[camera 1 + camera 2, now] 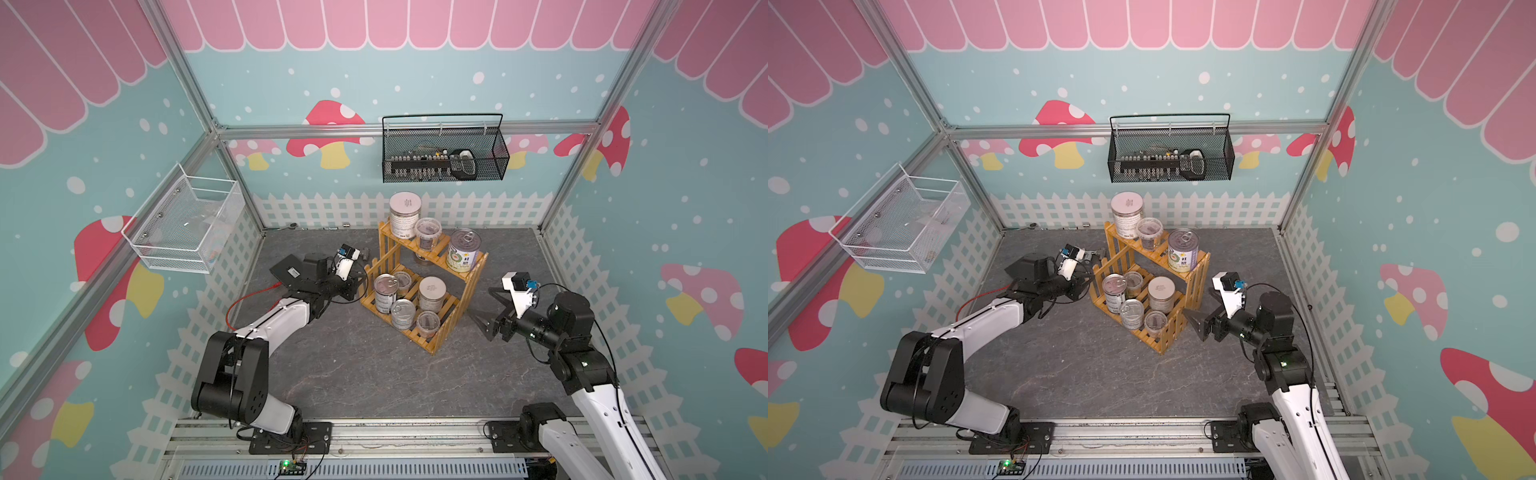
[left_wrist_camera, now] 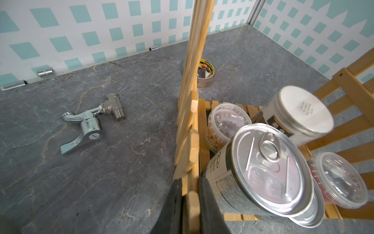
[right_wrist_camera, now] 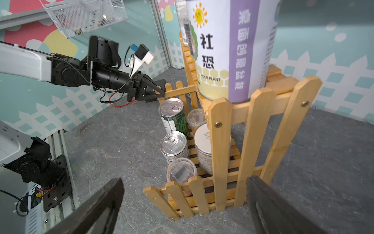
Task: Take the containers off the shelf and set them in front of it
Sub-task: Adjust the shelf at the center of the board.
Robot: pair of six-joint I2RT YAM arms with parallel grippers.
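Note:
My right gripper needs to help turn the wooden shelf [image 1: 409, 333] square, because it stands at an angle. The shelf's near end is free, so the gripper should take that end's picket [image 1: 441, 336] first.
The wooden two-tier shelf [image 1: 473, 270] [image 1: 1196, 286] stands mid-table, turned at an angle. Its upper tier carries a white-lidded jar [image 1: 405, 214], a clear jar [image 1: 428, 232] and a labelled pull-tab tin [image 1: 463, 251]. On the lower tier are two tins [image 1: 385, 291] [image 1: 403, 313], two clear jars [image 1: 402, 282] [image 1: 428, 324] and a white-lidded jar [image 1: 432, 293]. My left gripper [image 2: 189, 194] [image 1: 360, 291] is shut on a picket of the shelf's left side [image 2: 187, 129]. My right gripper [image 3: 185, 182] [image 1: 484, 309] is open beside the shelf's right picket side [image 3: 220, 141], holding nothing.
A chrome faucet valve [image 2: 91, 121] lies left of the shelf, and a tape roll [image 2: 204, 75] sits under its upper tier. A black wire basket [image 1: 444, 153] hangs on the back wall and a white mesh basket [image 1: 183, 224] on the left wall.

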